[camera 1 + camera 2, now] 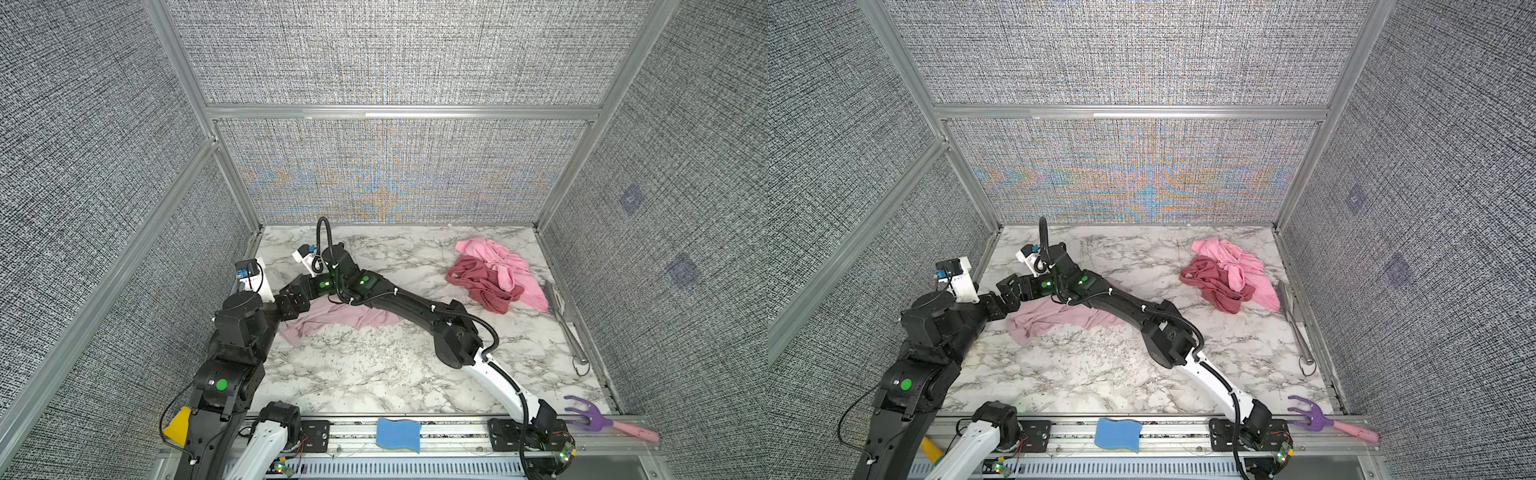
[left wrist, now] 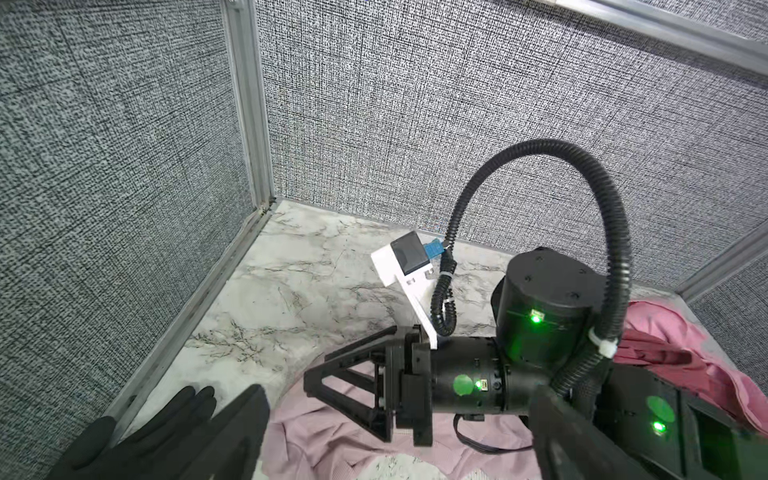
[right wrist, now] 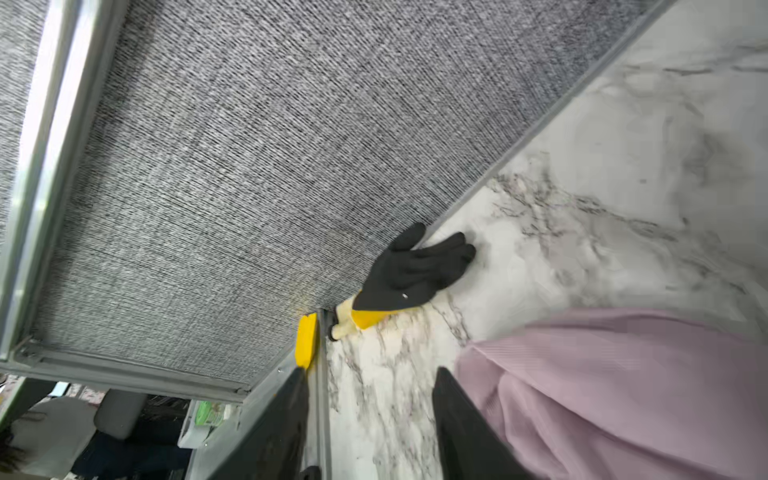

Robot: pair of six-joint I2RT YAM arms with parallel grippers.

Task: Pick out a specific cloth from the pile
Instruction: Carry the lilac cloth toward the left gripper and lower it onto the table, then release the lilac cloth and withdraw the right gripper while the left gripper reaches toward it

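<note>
The cloth (image 1: 336,313) has my right arm stretched across it in my left gripper's way, so I should pull that arm back and grab the corner (image 1: 396,321) nearest the pile with my left gripper.
The cloth (image 1: 340,318), pale mauve-pink, lies crumpled on the marble table (image 1: 374,374) at the left middle, apart from the pile. The pile (image 1: 494,274) sits at the back right: a bright pink cloth (image 1: 515,266) and a dark rose-red one (image 1: 478,284). My right arm reaches across to the left. Its gripper (image 3: 370,374) is open just over the cloth's left edge, with bare marble between its fingers and the cloth (image 3: 623,395) beside one finger. My left gripper (image 2: 399,392) is wide open and holds nothing, close to the right gripper (image 2: 307,382) over the cloth (image 2: 332,436).
A black glove (image 3: 415,270) with a yellow cuff lies by the left wall. Metal tongs (image 1: 565,324) lie along the right wall. A purple hand rake (image 1: 590,417) with a pink handle and a blue sponge (image 1: 398,434) rest at the front rail.
</note>
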